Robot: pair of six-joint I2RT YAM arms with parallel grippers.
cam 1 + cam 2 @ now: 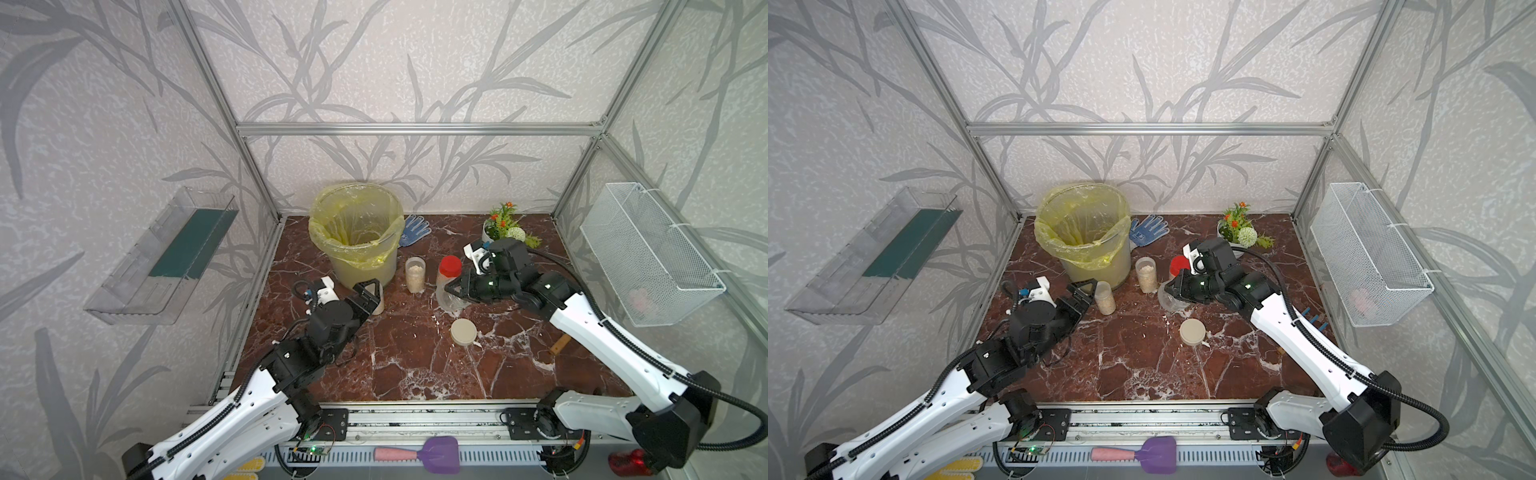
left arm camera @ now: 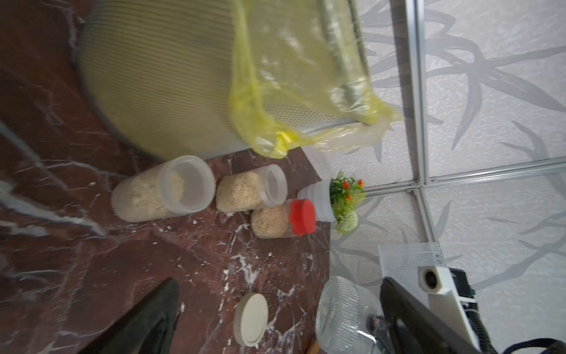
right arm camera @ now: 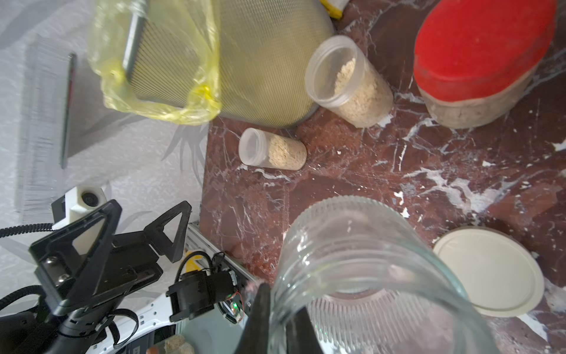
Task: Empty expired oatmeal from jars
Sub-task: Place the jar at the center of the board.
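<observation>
The ribbed jar (image 3: 353, 250) is empty and the table (image 1: 434, 324) next to its beige lid is clear, so the robot's right gripper should keep lowering the jar until its bottom stands flat.
My left gripper (image 1: 1089, 296) is open and holds nothing; its black fingers (image 2: 147, 318) frame bare table. Just ahead of its tips stands a slim clear jar (image 1: 1104, 297) with oatmeal (image 2: 144, 196) inside. A second slim jar (image 1: 415, 274) of oatmeal stands by the bucket, and a red-capped jar (image 1: 449, 268) stands to its right. My right gripper (image 3: 277, 325) is shut on the rim of the wide ribbed clear jar (image 3: 367, 275), which is tilted and looks empty. That jar's beige lid (image 1: 463, 331) lies flat on the table nearby.
The bucket with a yellow liner (image 1: 357, 237) stands at the back left, a blue glove (image 1: 415, 228) beside it. A flower pot (image 1: 505, 226) sits at the back right. A wire basket (image 1: 648, 253) hangs on the right wall, a clear shelf (image 1: 166, 253) on the left.
</observation>
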